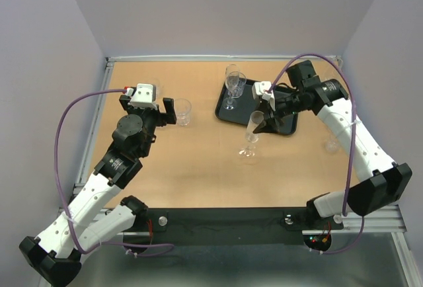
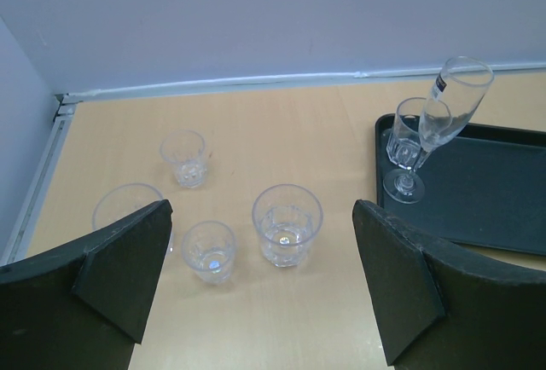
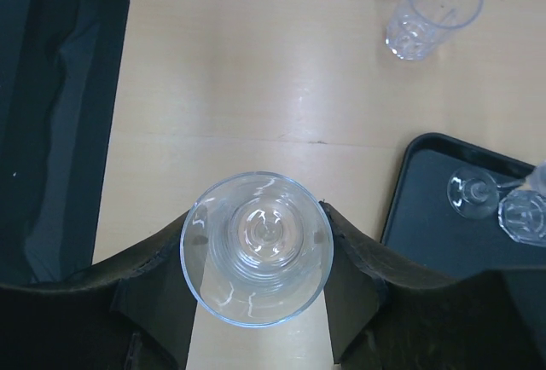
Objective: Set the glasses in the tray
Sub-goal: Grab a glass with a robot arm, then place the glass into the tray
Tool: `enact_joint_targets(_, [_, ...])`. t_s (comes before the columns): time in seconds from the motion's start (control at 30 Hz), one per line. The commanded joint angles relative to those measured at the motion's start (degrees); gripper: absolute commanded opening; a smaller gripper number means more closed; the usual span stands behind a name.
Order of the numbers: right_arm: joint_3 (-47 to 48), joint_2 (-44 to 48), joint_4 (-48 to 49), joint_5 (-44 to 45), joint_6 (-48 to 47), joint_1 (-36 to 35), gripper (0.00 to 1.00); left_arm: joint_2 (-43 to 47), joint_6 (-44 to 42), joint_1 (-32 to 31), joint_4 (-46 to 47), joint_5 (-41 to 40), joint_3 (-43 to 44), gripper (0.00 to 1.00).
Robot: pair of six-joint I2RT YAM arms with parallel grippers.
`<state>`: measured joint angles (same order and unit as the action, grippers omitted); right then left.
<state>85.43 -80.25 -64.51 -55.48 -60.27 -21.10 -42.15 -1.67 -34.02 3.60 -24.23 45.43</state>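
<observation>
My right gripper should now carry the flute glass, hanging foot down, until the foot rests on the tray's bottom beside the standing glasses, where it is open.
The black tray lies at the back right, with a stemmed glass and a tumbler standing in its far left corner. A tall flute glass is held in the air just off the tray's near left corner, its foot over the table. My right gripper is shut on its bowl, and in the right wrist view both fingers press against the flute glass. My left gripper is open beside a tumbler. In the left wrist view that tumbler sits ahead of the gripper, apart from its fingers.
Three more tumblers stand at the back left, the last partly behind my left finger. Another clear glass stands right of the tray under my right arm. The back wall and table rails border the area.
</observation>
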Motion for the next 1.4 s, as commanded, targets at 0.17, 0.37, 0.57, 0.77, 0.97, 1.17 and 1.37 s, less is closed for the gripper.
enact_joint_targets(0.17, [11.16,-2.10,4.21,3.53,12.26,3.43,0.35,0.49,-0.44,0.18,2.91,-0.82,-0.96,0.99])
enact_joint_targets(0.37, [15.99,-7.64,9.13,8.81,17.81,5.81,0.36,0.58,-0.53,0.18,2.91,-0.82,-1.04,0.99])
enact_joint_targets(0.57, [20.21,-12.30,17.13,14.52,23.43,8.88,0.37,0.84,-0.53,0.18,2.91,-0.82,-1.04,0.99])
enact_joint_targets(0.77, [22.85,-18.53,23.98,18.48,27.22,9.68,0.37,1.11,-0.61,0.18,2.91,-1.00,-1.05,0.99])
enact_joint_targets(0.97, [26.28,-24.78,29.87,21.29,30.64,9.85,0.38,1.11,-0.61,0.27,3.08,-1.61,-1.22,0.99])
enact_joint_targets(1.17, [29.26,-30.31,35.24,23.58,33.98,10.38,0.38,0.67,-0.79,0.27,3.17,-1.88,-1.39,0.99])
enact_joint_targets(1.37, [32.52,-34.36,38.32,23.67,36.10,10.73,0.39,0.32,-0.79,0.62,3.26,-1.79,-1.31,0.99])
